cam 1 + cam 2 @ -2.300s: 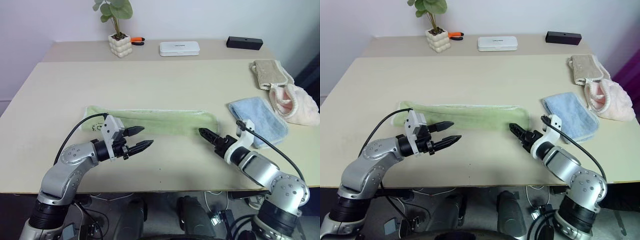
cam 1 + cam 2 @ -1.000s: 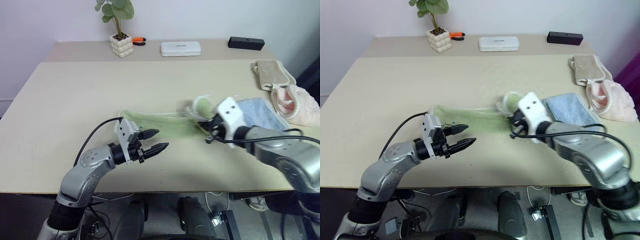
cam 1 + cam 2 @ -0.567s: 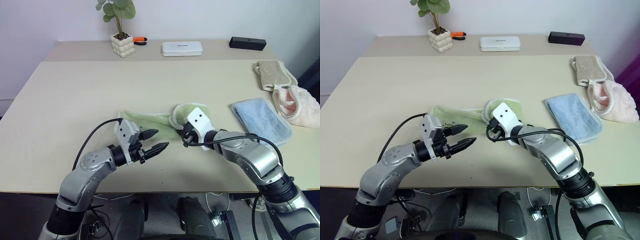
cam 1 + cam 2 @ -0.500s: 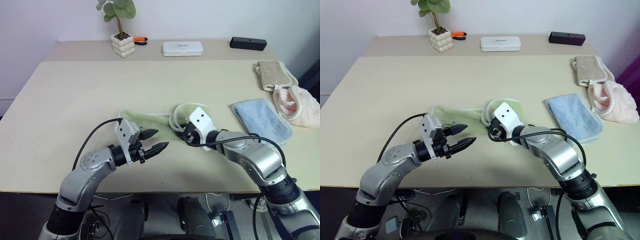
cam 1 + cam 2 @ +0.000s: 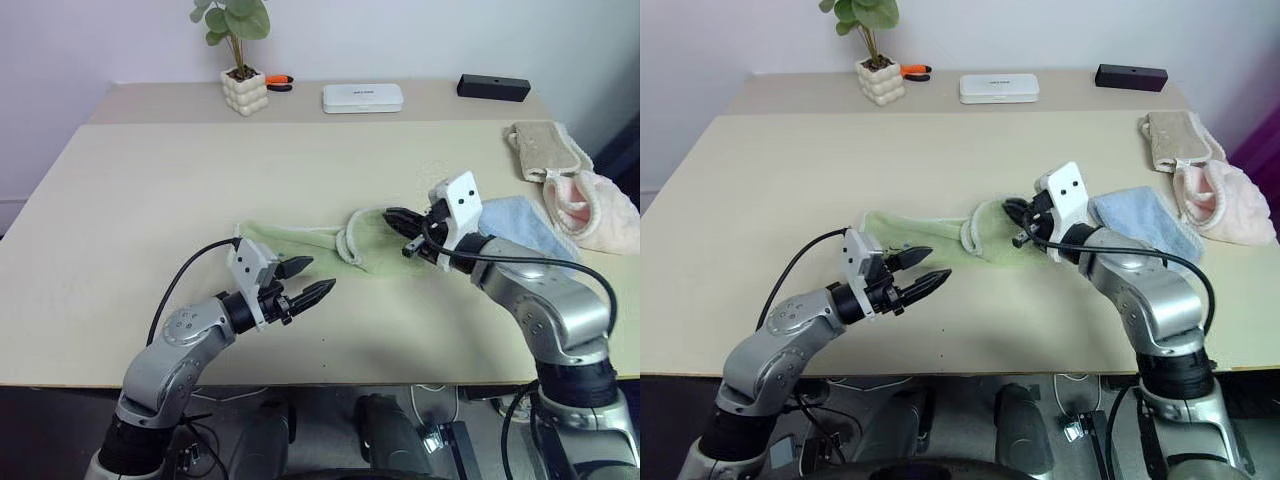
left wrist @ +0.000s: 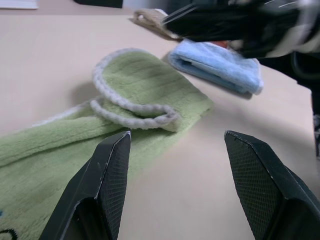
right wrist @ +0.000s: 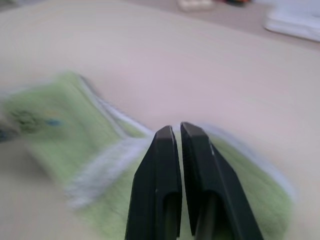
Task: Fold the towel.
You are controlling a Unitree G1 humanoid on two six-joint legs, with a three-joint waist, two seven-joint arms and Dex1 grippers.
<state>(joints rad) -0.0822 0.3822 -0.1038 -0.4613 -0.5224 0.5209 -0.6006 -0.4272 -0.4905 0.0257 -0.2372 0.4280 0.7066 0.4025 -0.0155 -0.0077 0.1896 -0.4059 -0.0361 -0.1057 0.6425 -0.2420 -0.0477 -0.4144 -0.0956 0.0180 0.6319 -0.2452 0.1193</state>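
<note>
I expect the light green towel's other end (image 5: 264, 236) to fold over softly and stay down when I carry it across, because the doubled-back flap (image 5: 376, 240) stays in place on its own.
The light green towel (image 5: 300, 241) lies in the middle of the table, its right end doubled back into a loop-edged flap (image 5: 372, 232) with whitish trim. My right gripper (image 5: 390, 214) hovers just over the flap's right side, shut and empty; the right wrist view has its closed fingertips (image 7: 174, 130) above the green cloth (image 7: 60, 125). My left gripper (image 5: 320, 274) is open, level, just in front of the towel's left half. Seen from the left wrist, its two fingers (image 6: 107, 180) frame the towel (image 6: 135, 100) with nothing between them.
A light blue folded towel (image 5: 530, 228) lies right of the green one, with a beige cloth (image 5: 545, 146) and a pink cloth (image 5: 600, 206) beyond it. On the back shelf stand a potted plant (image 5: 243, 90), a white box (image 5: 362, 97), a black box (image 5: 491, 87) and orange-handled pliers (image 5: 277, 81).
My right gripper carried the towel's right end leftward, let it go, then drew back right and shut. The end now lies folded over. My left gripper stayed where it was.
</note>
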